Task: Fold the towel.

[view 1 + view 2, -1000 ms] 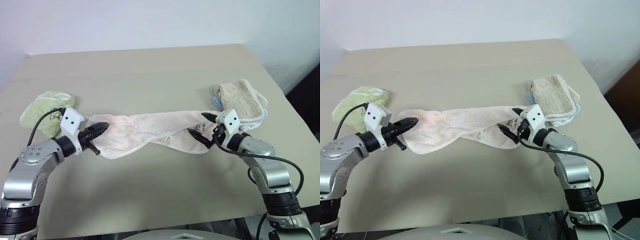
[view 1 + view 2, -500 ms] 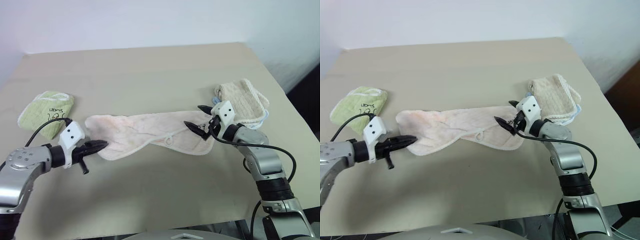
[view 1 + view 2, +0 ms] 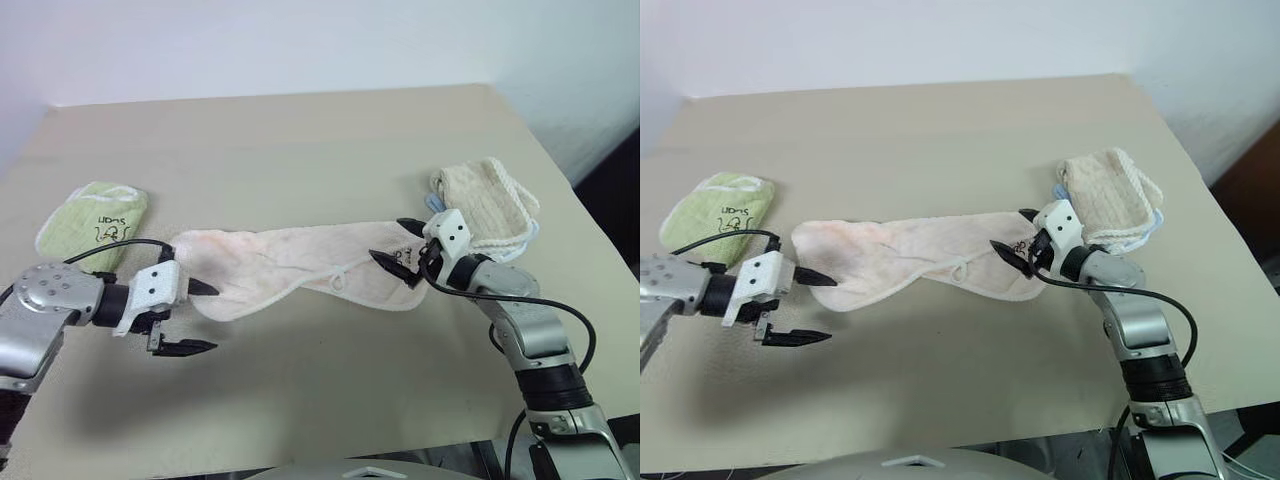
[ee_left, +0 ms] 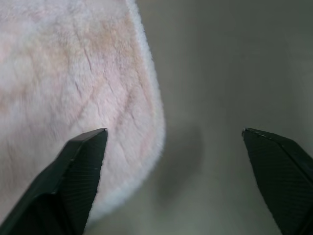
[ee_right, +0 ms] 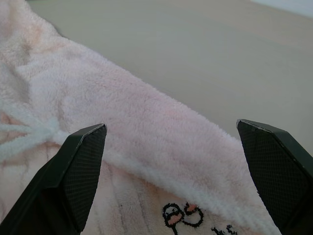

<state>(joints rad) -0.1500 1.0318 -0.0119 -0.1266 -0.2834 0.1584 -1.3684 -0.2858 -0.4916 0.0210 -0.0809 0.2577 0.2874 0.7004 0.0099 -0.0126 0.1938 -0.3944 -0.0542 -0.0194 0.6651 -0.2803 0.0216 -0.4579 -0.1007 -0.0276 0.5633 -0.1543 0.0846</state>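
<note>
The towel's near edge bows loosely (image 3: pixel 255 263) inward (image 3: pixel 305 284) next to the cord loop, so the towel will straighten out into a smooth piece of cloth when the robot lifts its ends and spreads them.
The towel (image 3: pixel 300 262), pale pink and long, lies stretched sideways across the middle of the table, with a cord loop (image 3: pixel 340 277) on its near edge. My left gripper (image 3: pixel 205 318) is open at the towel's left end. In the left wrist view one finger (image 4: pixel 73 176) is over the towel's rounded corner (image 4: pixel 63 88) and the other over bare table. My right gripper (image 3: pixel 390 240) is open just above the towel's right end, its jaws spanning the whitish edge (image 5: pixel 146 147) near the small printed logo (image 5: pixel 178 215). Neither gripper holds anything.
A folded light green towel (image 3: pixel 92 222) with dark lettering lies at the left of the beige table (image 3: pixel 300 150). A folded cream ribbed towel (image 3: pixel 485 205) with blue trim sits right behind my right gripper. The table's right edge runs close to it.
My left gripper, shut at the towel's left end a second ago, has opened wide, rolled and drawn back a little. The right gripper has stayed open over the right end.
</note>
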